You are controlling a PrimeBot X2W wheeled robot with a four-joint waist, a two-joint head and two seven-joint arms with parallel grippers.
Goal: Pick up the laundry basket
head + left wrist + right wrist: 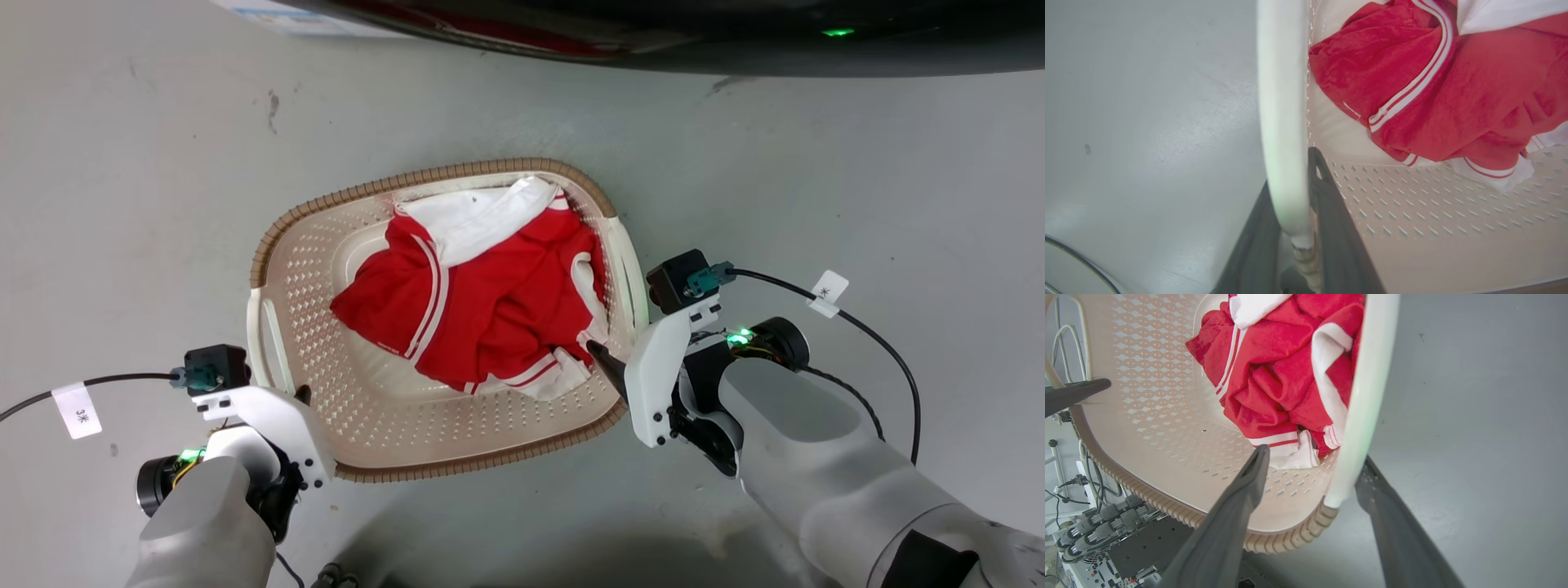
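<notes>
The pale handle [632, 275] leads into the laundry basket's brown rim [607, 205], so I expect the handle to stay lined up with that rim when I lift the laundry basket.
The laundry basket [326, 269], cream with perforated walls and a brown woven-look rim, sits on the grey floor in the middle of the head view. It holds red and white clothes [490, 302]. My left gripper [298, 396] is at the basket's left side near the front corner. In the left wrist view its fingers [1331, 212] press on both sides of the pale handle rim [1282, 102]. My right gripper [612, 359] is at the basket's right side. It stands open [1314, 455], one finger inside the wall and one outside the rim [1367, 396].
A dark curved body with a green light [837, 33] spans the top of the head view. Cables and my wheeled base [1094, 526] lie beyond the basket's front edge in the right wrist view. Bare grey floor [898, 180] surrounds the basket.
</notes>
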